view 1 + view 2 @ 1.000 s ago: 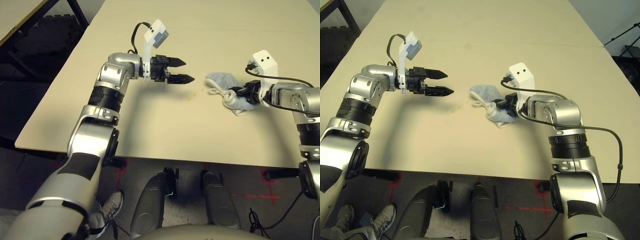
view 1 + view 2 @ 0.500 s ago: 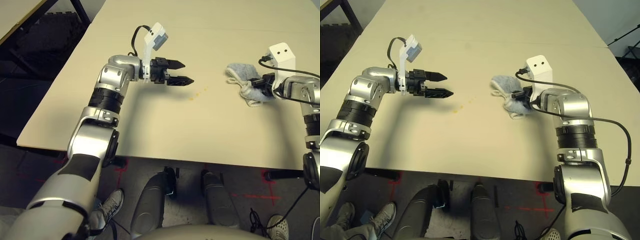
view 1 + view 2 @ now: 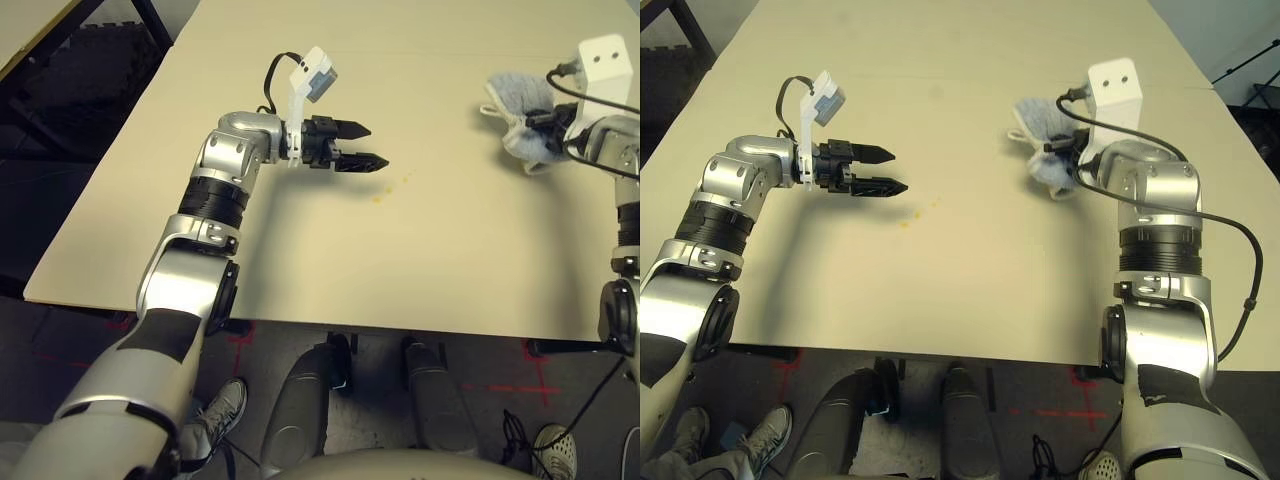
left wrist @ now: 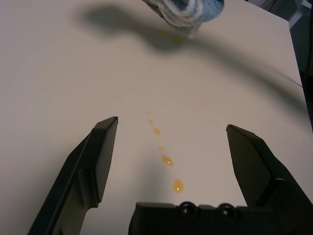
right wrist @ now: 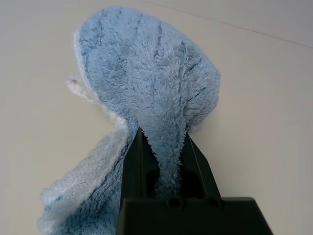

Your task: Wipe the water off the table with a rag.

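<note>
The rag in my right gripper [image 3: 1042, 118] is far from the yellow-orange droplets near my left gripper. I should wipe the rag back over those droplets [image 3: 918, 214].
My right gripper [image 5: 164, 136] is shut on the rag [image 5: 146, 88], a light blue terry cloth with a whitish hem that bunches up and hangs from the fingers. The rag [image 3: 1045, 135] is held over the table right of its middle [image 3: 400, 270], well away from the water. The water [image 4: 166, 160] is a short line of small yellow-orange droplets [image 3: 378, 198] on the cream top. My left gripper [image 3: 372, 146] hovers open just left of the droplets, which lie straight ahead between its fingers [image 4: 100, 156]. It holds nothing.
The table's front edge [image 3: 300, 322] runs close to my body and its left edge drops to a dark floor. A second table's corner [image 3: 30, 30] stands at the far left. A person's shoe [image 3: 225, 410] is on the floor below my left arm.
My right arm has carried the rag from beside the droplets away to the right and toward the back of the table. The left arm has stayed where it was, still open.
</note>
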Motion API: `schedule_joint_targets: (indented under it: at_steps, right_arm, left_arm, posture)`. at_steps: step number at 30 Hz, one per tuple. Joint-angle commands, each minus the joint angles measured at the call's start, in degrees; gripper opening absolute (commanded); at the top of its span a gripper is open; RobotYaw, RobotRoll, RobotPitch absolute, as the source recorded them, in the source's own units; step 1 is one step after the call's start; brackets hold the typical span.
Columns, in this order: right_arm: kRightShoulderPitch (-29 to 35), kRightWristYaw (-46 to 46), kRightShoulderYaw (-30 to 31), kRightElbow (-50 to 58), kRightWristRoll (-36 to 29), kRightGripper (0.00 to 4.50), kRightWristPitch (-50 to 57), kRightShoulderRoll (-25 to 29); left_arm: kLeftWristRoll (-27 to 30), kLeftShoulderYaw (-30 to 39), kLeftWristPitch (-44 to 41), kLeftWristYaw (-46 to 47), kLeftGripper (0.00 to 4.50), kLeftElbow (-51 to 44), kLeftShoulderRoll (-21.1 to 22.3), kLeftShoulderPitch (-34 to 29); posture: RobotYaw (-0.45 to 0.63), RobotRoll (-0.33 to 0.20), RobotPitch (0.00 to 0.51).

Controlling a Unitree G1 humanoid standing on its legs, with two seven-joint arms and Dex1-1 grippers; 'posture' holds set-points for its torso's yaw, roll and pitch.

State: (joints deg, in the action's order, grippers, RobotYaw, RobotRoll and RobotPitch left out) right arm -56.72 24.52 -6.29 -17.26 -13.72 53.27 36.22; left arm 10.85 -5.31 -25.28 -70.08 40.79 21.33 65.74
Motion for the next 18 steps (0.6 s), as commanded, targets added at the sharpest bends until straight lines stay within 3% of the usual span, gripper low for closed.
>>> schedule_joint_targets:
  at_steps: [1, 10, 18]
  right_arm:
    - [2.30, 3.82, 2.41, 9.11, -4.56, 0.20, 11.71, -0.61]
    - [5.90, 3.40, 3.80, 27.04, -12.02, 0.20, 30.34, -8.22]
    - [5.14, 1.04, 2.86, 34.56, -14.75, 0.20, 38.83, -17.78]
  left_arm:
    - [0.31, 1.61, 1.62, 0.31, 4.50, 4.26, 0.79, 2.34]
    - [3.96, 4.26, -4.76, -3.64, 4.50, 6.01, 1.93, 6.56]
    - [2.41, 3.08, -2.76, -3.61, 4.50, 6.62, 1.89, 5.36]
  posture:
    - [-0.16, 0.000, 0.254]
    - [-0.16, 0.000, 0.246]
    - [-0.16, 0.000, 0.254]
